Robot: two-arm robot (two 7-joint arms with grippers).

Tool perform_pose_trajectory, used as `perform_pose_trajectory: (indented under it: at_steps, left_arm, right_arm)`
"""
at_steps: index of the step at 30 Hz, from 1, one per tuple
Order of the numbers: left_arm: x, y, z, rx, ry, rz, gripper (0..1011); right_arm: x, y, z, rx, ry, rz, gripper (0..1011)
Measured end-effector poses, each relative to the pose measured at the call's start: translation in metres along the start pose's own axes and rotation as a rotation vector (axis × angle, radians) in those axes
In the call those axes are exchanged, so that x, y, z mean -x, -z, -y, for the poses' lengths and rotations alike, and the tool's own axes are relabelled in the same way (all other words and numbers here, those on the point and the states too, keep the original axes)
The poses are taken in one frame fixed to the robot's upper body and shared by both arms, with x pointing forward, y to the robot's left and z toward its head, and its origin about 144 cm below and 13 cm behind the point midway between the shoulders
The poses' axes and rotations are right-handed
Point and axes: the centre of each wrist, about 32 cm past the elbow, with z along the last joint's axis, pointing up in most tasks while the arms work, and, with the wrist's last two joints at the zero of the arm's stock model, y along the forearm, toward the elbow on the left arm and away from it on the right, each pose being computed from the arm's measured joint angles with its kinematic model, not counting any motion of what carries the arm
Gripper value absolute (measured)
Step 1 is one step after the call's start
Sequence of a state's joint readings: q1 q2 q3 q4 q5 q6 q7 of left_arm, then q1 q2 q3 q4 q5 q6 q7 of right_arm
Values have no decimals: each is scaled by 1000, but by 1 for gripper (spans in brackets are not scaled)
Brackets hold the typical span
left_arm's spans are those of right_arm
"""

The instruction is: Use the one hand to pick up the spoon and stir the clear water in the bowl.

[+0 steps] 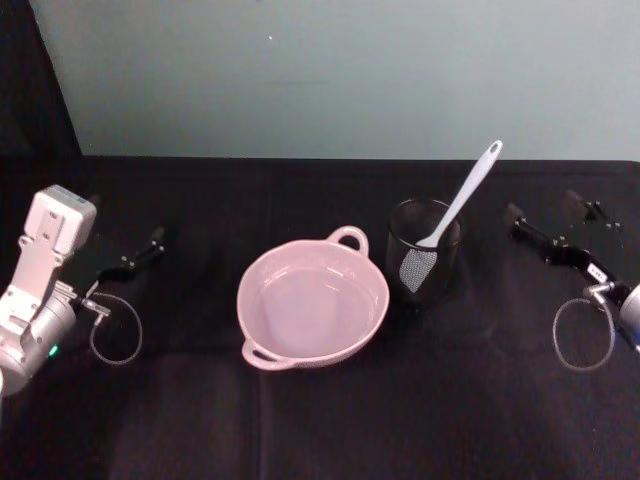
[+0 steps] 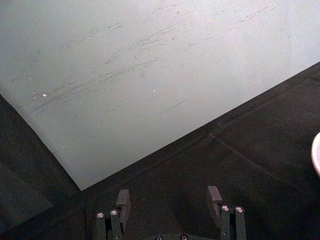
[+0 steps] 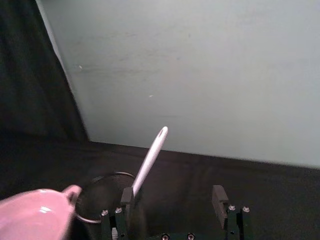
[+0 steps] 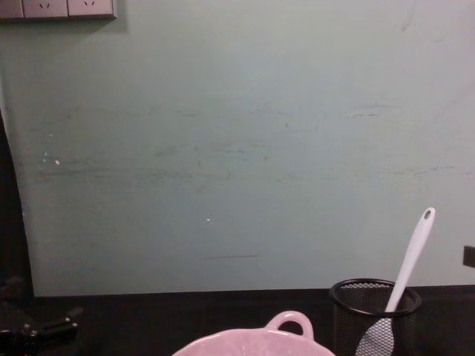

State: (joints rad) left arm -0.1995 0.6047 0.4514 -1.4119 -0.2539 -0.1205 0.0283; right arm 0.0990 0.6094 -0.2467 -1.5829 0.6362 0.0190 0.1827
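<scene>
The blade of the white spoon (image 4: 410, 259) should slip out and leave the black mesh cup standing when I lift the spoon, since the cup's opening (image 4: 364, 295) is much wider.
The pale pink bowl (image 1: 266, 279) holds clear water and sits at the table's middle, its loop handle pointing away from me. Right of it stands a black mesh cup (image 1: 425, 250). In the cup stands the white spoon (image 1: 468, 190), blade down, its handle leaning up and to the right. My right gripper (image 1: 543, 208) hovers open to the right of the cup, apart from it, with nothing between its fingers. The right wrist view shows the spoon (image 3: 150, 157), the bowl (image 3: 35, 210) and the right gripper (image 3: 172, 196) with spread fingers. At the far left my left gripper (image 1: 150, 245) rests open.
A pale green wall (image 4: 237, 148) backs the black tabletop (image 1: 320, 420). Cable loops hang at each wrist, one on the left (image 1: 115, 330) and one on the right (image 1: 583, 335). The chest view shows the cup (image 4: 375, 315) and spoon (image 4: 412, 256) beside the bowl's rim (image 4: 252, 343).
</scene>
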Motion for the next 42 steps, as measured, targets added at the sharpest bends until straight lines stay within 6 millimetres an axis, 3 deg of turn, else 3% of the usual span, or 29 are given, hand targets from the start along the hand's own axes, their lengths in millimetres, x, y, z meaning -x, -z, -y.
perform_pose_trajectory:
  at_steps: [10,18,29,42]
  left_arm:
    - [0,0,0,0,0,0,1011]
    - [0,0,0,0,0,0,1011]
    - [0,0,0,0,0,0,1011]
    - [0,0,0,0,0,0,1011]
  right_arm:
    - [-8,-22,-19,87,-71,-348,1002]
    - [-9,-33,-41,116,-87,-462,1002]
    - [-1,-32,-70,120,-70,-478,1002]
    - [7,-30,-86,105,-77,-447,1002]
